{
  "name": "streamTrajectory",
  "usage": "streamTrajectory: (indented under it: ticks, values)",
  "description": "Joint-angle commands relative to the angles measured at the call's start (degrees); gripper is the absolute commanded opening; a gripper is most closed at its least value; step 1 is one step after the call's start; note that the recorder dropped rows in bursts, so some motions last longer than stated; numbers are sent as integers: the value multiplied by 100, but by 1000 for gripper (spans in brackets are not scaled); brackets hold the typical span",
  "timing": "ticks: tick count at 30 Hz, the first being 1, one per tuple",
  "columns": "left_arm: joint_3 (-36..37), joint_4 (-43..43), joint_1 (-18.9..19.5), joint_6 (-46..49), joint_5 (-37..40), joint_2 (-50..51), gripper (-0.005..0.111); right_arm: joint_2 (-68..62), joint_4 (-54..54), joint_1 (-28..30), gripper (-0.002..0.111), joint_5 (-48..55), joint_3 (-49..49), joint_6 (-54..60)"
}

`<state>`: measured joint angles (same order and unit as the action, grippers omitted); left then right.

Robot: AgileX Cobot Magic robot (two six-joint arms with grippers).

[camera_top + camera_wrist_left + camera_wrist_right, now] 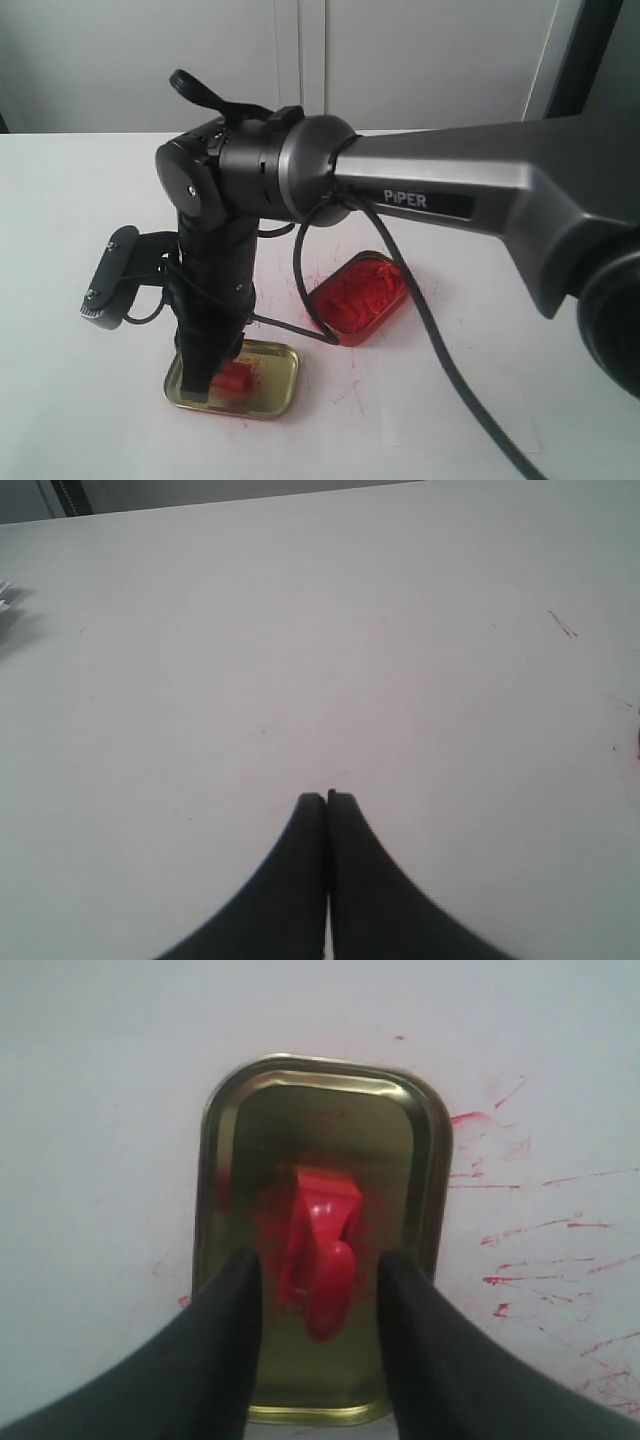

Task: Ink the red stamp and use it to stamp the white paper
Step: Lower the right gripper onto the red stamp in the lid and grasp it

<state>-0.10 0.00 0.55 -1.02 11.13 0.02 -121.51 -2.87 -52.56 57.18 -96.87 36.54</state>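
The robot should expect a hidden patch of red ink under the red stamp [233, 379] when it lifts the stamp, because red smears [373, 1223] circle the stamp inside the gold lid.
The red stamp [322, 1222] stands upright on its base in the shallow gold tin lid [425, 1160], its round handle pointing up. My right gripper [320, 1257] is open, with one finger on each side of the handle and a gap to both. In the exterior view that gripper [205, 385] reaches down into the gold lid [280, 385], right beside the red stamp [234, 380]. My left gripper [327, 798] is shut on nothing over bare tabletop. I can only faintly pick out the white paper against the white table.
The open red tin of ink paste [360, 295] sits just behind and to the right of the lid. Red smears mark the tabletop [520, 1230] around both. The right arm's cable [440, 370] trails across the table toward the front.
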Motion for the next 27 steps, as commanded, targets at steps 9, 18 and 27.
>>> streamTrajectory:
  ticks: [9, 18, 27]
  values:
    - [10, -33, -15, -22, -5, -2, 0, -400, 176, 3, 37, -105, 34, -849]
    - [10, -33, -15, -22, -5, -2, 0, -400, 176, 3, 24, -154, 34, -849]
    - [10, -33, -15, -22, -5, -2, 0, -400, 176, 3, 0, -94, 34, -1110]
